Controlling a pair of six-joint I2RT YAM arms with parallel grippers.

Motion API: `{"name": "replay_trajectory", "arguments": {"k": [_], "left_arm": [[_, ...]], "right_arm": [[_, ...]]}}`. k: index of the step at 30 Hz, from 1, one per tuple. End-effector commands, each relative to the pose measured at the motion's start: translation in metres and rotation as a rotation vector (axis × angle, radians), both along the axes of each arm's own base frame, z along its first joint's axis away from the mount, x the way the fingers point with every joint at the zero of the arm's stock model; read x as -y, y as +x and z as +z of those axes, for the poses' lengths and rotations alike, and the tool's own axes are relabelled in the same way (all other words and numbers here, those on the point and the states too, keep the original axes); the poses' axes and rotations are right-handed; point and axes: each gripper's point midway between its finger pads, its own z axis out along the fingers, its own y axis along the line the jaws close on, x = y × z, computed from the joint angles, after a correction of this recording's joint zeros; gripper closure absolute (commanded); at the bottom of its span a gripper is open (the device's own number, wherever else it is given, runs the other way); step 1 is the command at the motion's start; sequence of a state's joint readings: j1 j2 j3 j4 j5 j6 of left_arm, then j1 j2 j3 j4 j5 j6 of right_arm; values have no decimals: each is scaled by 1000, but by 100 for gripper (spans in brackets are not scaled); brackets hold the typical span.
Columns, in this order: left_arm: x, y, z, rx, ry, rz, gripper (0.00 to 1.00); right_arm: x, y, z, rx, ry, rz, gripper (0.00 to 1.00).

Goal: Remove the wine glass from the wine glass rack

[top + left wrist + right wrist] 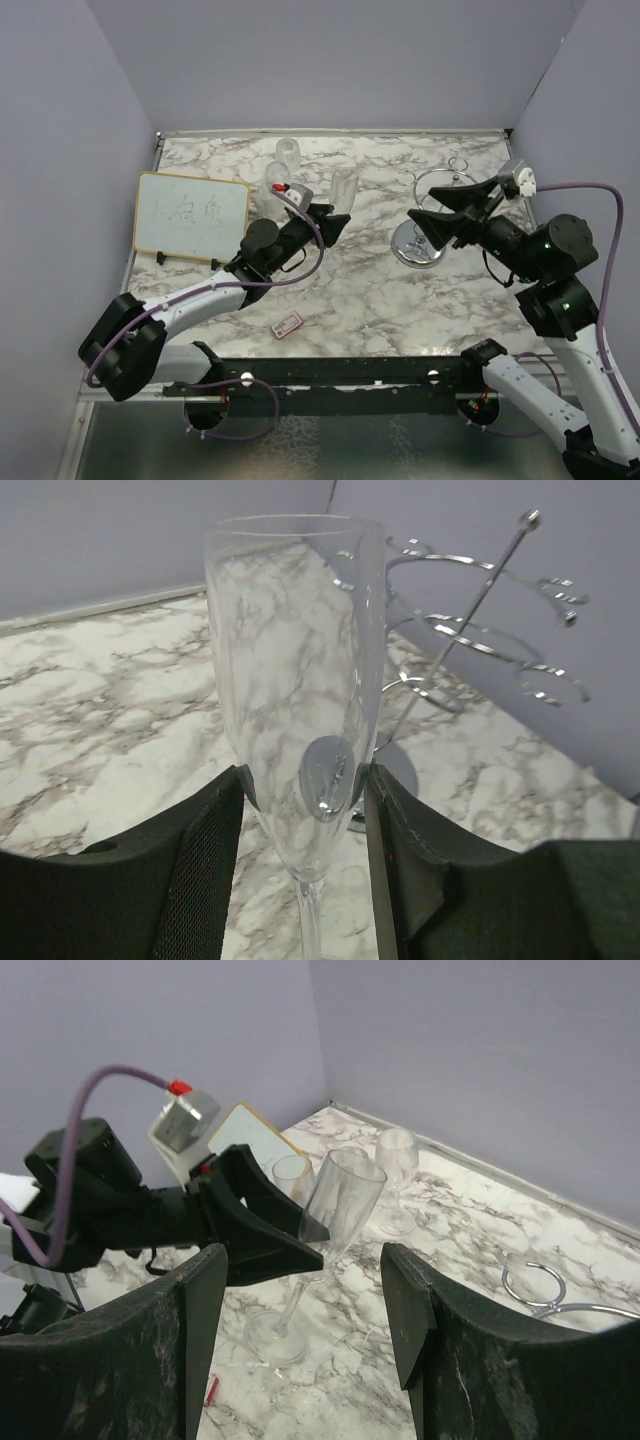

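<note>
The wine glass is tilted in my left gripper, with its foot crooked to the marble [276, 1338], so my right gripper should grab the glass by its rim [357, 1165] and stand it next to the other glasses.
A clear flute wine glass [295, 660] stands off the rack, its bowl held between my left gripper's [305, 810] black fingers [205, 860]. In the top view the left gripper [333, 213] holds the glass [344, 188] mid-table, left of the wine glass rack [440, 190]. The rack is chrome wire with a round mirror base [405, 250]; its loops [480, 630] look empty. From the right wrist the glass [340, 1200] leans, its foot [275, 1335] at or just above the marble. My right gripper [305, 1310] is open and empty, beside the rack [432, 228].
A framed whiteboard [192, 215] leans at the left. Three more clear glasses [288, 153] stand at the back of the table behind the left gripper, also seen from the right wrist [395, 1160]. A small red-and-white tag [288, 324] lies near the front edge. Purple walls enclose three sides.
</note>
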State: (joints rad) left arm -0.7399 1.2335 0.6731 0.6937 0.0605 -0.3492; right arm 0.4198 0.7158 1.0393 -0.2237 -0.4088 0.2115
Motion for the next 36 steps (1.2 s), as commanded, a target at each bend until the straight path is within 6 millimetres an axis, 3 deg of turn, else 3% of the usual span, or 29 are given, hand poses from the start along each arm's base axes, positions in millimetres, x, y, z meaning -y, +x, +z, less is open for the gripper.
{"name": "replay_trajectory", "arguments": {"k": [1, 4, 5, 11, 18, 24, 29, 33, 36], "left_arm": [[-16, 15, 25, 303, -52, 123, 60], [-19, 21, 10, 335, -45, 159, 58], [-21, 21, 13, 374, -65, 172, 58], [-25, 25, -6, 523, -67, 225, 58], [-7, 51, -39, 513, 20, 226, 57], [3, 69, -51, 483, 3, 197, 59], [3, 65, -45, 490, -15, 164, 59], [3, 45, -32, 522, -26, 94, 60], [2, 30, -32, 528, -24, 48, 60]], "right_arm": [[16, -12, 2, -6, 10, -65, 37], [23, -24, 4, 10, 14, -69, 37], [25, -26, 3, 14, 12, -75, 37], [30, -30, -4, 15, 3, -97, 37], [37, -31, -7, 0, -14, -128, 37], [42, -27, -15, -16, -28, -162, 37], [20, -12, -28, -97, -49, -81, 37], [-9, 25, -49, -305, -116, -21, 37], [-30, 41, -53, -415, -144, 52, 38]]}}
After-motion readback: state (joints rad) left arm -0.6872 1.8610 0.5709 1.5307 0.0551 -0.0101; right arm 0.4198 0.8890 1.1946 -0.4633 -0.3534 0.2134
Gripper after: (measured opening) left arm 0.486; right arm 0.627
